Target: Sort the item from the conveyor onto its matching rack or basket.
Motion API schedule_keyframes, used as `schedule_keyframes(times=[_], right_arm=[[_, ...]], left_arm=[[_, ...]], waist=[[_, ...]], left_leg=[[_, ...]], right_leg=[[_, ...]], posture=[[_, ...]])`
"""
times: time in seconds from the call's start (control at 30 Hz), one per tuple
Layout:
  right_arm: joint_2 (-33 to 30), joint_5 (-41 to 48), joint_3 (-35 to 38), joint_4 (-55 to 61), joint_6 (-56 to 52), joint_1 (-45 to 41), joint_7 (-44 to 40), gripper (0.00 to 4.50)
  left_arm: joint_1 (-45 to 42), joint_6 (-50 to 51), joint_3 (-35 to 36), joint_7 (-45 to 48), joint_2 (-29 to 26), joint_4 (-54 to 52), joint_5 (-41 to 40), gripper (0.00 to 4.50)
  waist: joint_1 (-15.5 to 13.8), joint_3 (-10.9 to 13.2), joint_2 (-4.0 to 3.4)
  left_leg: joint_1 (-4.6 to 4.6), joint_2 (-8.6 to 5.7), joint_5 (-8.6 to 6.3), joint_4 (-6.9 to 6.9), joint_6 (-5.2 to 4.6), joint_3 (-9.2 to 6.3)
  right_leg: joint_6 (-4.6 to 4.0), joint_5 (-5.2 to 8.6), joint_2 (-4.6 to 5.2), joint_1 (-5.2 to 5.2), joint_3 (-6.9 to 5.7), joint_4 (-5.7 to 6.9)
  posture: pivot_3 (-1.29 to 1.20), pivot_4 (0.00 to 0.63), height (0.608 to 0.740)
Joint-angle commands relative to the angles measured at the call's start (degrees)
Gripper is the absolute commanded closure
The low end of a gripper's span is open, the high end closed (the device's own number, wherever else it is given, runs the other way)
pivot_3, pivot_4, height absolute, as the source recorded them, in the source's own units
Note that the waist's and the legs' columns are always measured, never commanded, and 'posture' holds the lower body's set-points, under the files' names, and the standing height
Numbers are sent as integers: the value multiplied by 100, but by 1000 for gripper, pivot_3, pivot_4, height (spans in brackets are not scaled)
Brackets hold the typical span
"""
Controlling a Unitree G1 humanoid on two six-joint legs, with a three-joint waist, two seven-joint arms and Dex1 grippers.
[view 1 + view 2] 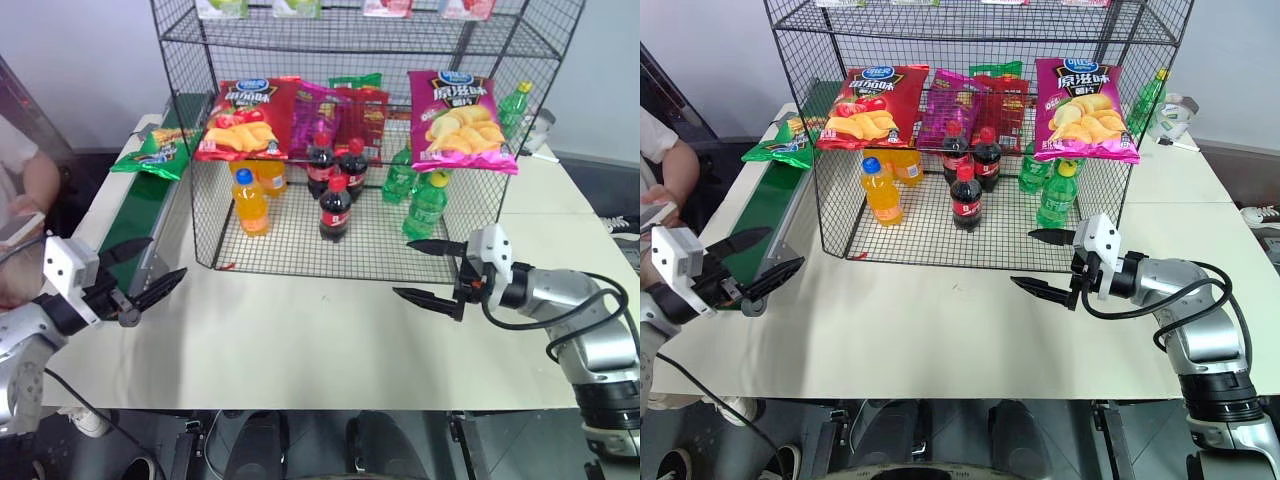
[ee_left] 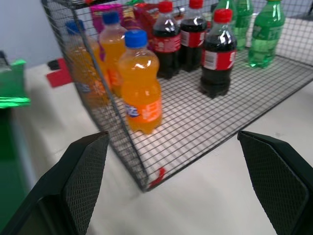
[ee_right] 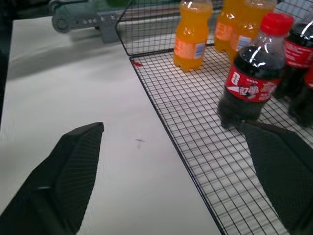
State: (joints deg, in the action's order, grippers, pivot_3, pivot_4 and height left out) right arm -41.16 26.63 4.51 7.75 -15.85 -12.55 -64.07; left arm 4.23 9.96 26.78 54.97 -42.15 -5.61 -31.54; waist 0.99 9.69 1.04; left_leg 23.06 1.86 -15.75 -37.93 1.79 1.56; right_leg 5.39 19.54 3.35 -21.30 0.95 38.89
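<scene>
The green crisps bag juts straight past the edge of the belt, so it will stay spread out while the robot carries it by its end.
The item, a glossy green crisps bag, lies on the far part of the conveyor, whose dark green belt runs along the table's left side. The black wire-mesh rack stands at the middle back, right beside the belt. My left gripper hangs open and empty over the conveyor's near end, well short of the bag. My right gripper is open and empty above the table, just in front of the rack's right front corner. The right wrist view shows the conveyor's end roller.
A red crisps bag and a magenta crisps bag lie on the rack's middle shelf. Orange, cola and green bottles stand on its bottom tier. A person's arm is at the far left. The pale table stretches in front.
</scene>
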Motion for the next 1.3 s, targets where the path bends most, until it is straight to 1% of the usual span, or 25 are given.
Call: schedule_keyframes(times=[0.03,0.37,0.5,0.57,0.67,0.7,0.77,0.87,0.97,1.3], right_arm=[[66,187,-133,316,-73,-89,-116,11],[284,-26,-433,10,284,-480,-182,11],[401,34,-492,-69,258,-627,-237,11],[465,68,-539,-40,223,-686,-259,11],[592,168,-665,140,128,-712,-289,11],[628,249,-703,231,26,-712,-313,11],[647,306,-766,341,-64,-713,-387,11],[593,307,-902,500,-50,-689,-560,11],[557,137,-1093,610,48,-625,-673,11],[596,92,-1072,475,41,-663,-540,11]], left_arm=[[183,-458,337,23,-67,-138,173,0],[847,-1709,723,-64,-143,57,957,0],[1034,-2339,1069,-172,-213,254,1240,0],[1076,-2914,1237,-290,-308,499,1591,0],[1172,-3836,1336,-684,-548,1039,2449,0],[1187,-4003,1344,-845,-576,1161,2636,0],[1199,-4143,1323,-1092,-600,1304,2825,0],[1354,-4584,1244,-1361,-710,1542,3314,0],[1526,-4894,1198,-1614,-804,1743,3676,0],[1611,-5009,999,-1977,-995,1910,3799,0]], waist=[[0,0,0],[5,0,0],[7,0,0],[6,0,0],[6,0,0],[7,0,0],[11,0,-1],[12,-1,1],[16,-2,3],[21,-4,6]], left_leg=[[0,0,0,0,0,0],[1,0,-1,1,-1,0],[1,0,-1,1,-1,0],[1,1,-1,2,-1,0],[1,1,-1,2,-1,1],[1,0,-2,3,-2,1],[1,-1,-2,6,-3,3],[3,0,-3,6,-4,2],[4,0,-4,7,-4,3],[4,0,-4,14,-4,2]], right_leg=[[0,0,0,0,0,0],[-1,0,2,-2,0,0],[-1,1,4,-2,0,-2],[-1,1,4,-4,-1,-2],[-2,1,5,-4,-1,-2],[-2,1,6,-4,-1,-2],[-2,1,8,-6,0,-3],[-2,1,9,-8,-1,-3],[-2,1,11,-8,-2,-4],[-3,1,19,-12,-2,-5]], posture=[[0,150,739],[0,150,739],[0,150,739],[0,150,739],[0,150,739],[0,150,739],[0,150,739],[0,150,739],[0,150,739],[0,150,739]])
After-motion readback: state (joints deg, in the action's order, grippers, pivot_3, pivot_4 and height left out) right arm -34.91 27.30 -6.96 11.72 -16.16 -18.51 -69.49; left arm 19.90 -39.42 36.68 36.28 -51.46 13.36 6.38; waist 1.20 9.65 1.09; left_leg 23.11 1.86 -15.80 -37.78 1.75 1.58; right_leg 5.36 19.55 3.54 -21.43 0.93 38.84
